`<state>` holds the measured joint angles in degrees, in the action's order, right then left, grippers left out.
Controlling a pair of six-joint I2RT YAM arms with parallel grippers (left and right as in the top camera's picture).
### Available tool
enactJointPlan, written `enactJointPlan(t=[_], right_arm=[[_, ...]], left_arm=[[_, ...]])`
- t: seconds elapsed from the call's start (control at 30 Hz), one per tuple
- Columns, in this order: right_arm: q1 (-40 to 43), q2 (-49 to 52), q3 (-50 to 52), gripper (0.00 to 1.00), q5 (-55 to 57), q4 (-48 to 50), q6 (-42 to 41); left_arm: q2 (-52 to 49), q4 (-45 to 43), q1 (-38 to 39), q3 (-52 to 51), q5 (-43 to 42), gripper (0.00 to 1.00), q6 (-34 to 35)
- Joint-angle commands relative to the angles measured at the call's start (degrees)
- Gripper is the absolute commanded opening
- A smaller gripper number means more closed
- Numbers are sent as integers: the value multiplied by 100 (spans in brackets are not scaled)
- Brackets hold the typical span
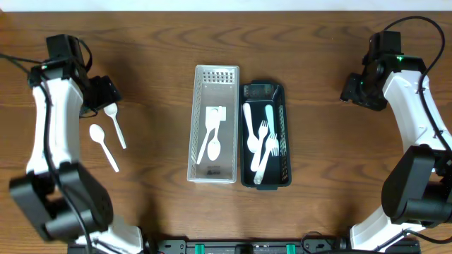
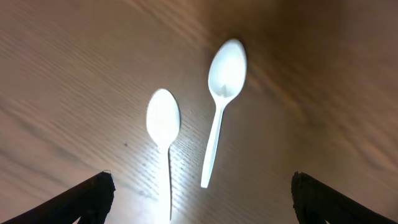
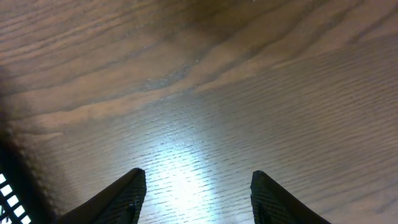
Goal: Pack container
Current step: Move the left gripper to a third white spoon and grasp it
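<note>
The spoon nearer the baskets (image 1: 119, 130) is clear of its neighbour and my open fingers align across its neck (image 2: 220, 107), so my left gripper keeps descending and closes there.
Two white plastic spoons lie on the wood table at the left, one (image 1: 115, 125) just below my left gripper (image 1: 107, 94) and the other (image 1: 104, 147) beside it. In the left wrist view both spoons (image 2: 163, 124) (image 2: 222, 93) lie between and ahead of my wide-open, empty fingers (image 2: 202, 199). A white mesh basket (image 1: 195, 127) at the centre holds two white spoons (image 1: 212, 143). A dark basket (image 1: 284, 141) to its right holds white forks (image 1: 265, 144) and a pale teal utensil. My right gripper (image 1: 351, 90) is open and empty over bare wood at the far right; the right wrist view shows it (image 3: 198, 193).
The two baskets stand side by side, touching, at mid-table. A corner of the dark basket (image 3: 7, 186) shows at the lower left of the right wrist view. Both arm bases sit at the table's near corners.
</note>
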<state>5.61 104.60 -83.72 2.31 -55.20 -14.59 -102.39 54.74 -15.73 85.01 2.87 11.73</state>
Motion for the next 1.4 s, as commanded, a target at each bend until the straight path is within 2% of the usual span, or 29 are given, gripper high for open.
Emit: enactJointPlan(t=[0.0, 0.4, 0.87, 1.23, 1.3, 1.37], right_arm=[[35, 20, 26, 57, 2, 11, 57], [35, 20, 26, 57, 2, 7, 57], [35, 20, 26, 57, 2, -55, 122], [35, 20, 26, 58, 2, -76, 122], [35, 20, 26, 58, 2, -76, 140], [35, 20, 26, 58, 2, -76, 140]], left_arm=[[-540, -37, -50, -2, -417, 93, -267], [-1823, -96, -48, -2, -592, 93, -446], [-1963, -411, -48, -52, -592, 92, -446], [-2208, -332, -48, -61, -592, 92, -442], [-2208, -295, -48, -63, -590, 87, -444], [-2208, -275, -48, -63, -592, 77, -442]])
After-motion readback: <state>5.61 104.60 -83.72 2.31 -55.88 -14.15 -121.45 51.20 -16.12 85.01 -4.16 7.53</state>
